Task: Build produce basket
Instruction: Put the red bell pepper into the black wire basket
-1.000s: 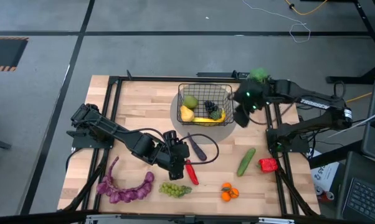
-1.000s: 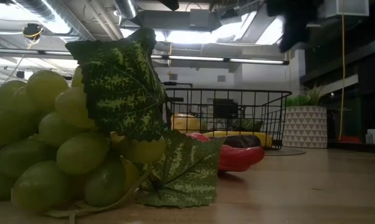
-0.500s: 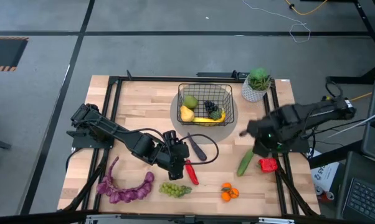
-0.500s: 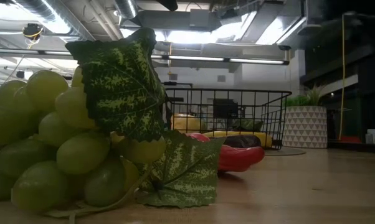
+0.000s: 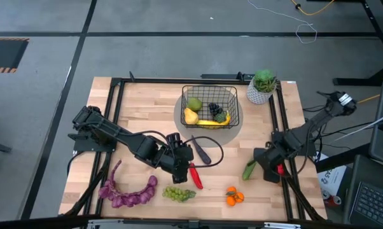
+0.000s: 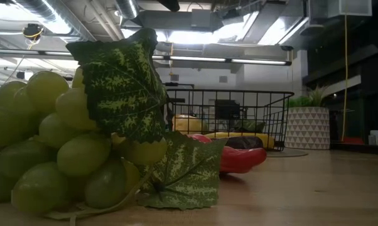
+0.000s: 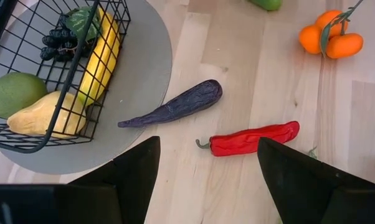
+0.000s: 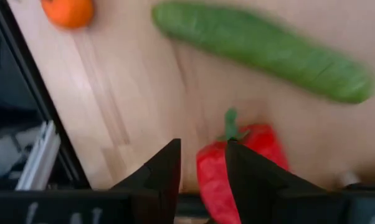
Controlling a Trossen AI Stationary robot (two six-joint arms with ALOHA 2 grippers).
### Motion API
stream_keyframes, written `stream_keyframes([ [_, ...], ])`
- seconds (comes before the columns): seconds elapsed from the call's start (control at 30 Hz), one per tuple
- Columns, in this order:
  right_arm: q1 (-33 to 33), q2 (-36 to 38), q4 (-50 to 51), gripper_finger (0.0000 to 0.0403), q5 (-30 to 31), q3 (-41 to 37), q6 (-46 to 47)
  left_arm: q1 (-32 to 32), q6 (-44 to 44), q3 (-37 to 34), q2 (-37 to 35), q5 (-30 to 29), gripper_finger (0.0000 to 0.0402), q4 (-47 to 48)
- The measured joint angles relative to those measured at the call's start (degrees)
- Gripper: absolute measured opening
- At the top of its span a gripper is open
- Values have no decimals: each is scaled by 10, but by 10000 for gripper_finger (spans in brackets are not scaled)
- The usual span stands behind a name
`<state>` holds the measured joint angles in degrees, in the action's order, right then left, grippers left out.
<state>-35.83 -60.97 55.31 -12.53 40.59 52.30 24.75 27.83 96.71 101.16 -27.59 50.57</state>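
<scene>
My right gripper should keep going toward the stem and close around it, since the red pepper's green stem stands upright and clear of the cucumber.
The black wire basket stands on a grey round mat and holds a green mango, a banana and dark grapes. My left gripper hovers open over the table's middle. In its wrist view, the red chili and the dark eggplant lie just ahead. My right gripper is open near the right edge. It stands over a red pepper, beside the cucumber; I see no touch.
Green grapes, a long purple bunch and oranges lie along the near edge. The potted plant stands at the far right corner. The black frame rail runs close to the right gripper.
My right arm has swung from beside the basket's right side toward the near right part of the table and come down over the red pepper next to the cucumber. The potted plant shows again behind it. The left arm and all the produce have stayed put.
</scene>
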Motion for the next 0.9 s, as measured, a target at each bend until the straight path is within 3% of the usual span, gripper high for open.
stream_keyframes([
  [0.33, -19, 0, -84, 126, 5, -53, -32, 0, -30, 0, 0, 0, 264, 0],
  [0.63, -18, -8, -80, 126, 49, -53, -80, 0, -30, 0, 0, 0, 264, 0],
  [0.9, -19, -68, -70, 126, 42, -53, -80, 0, -30, 0, 0, 0, 264, 0],
])
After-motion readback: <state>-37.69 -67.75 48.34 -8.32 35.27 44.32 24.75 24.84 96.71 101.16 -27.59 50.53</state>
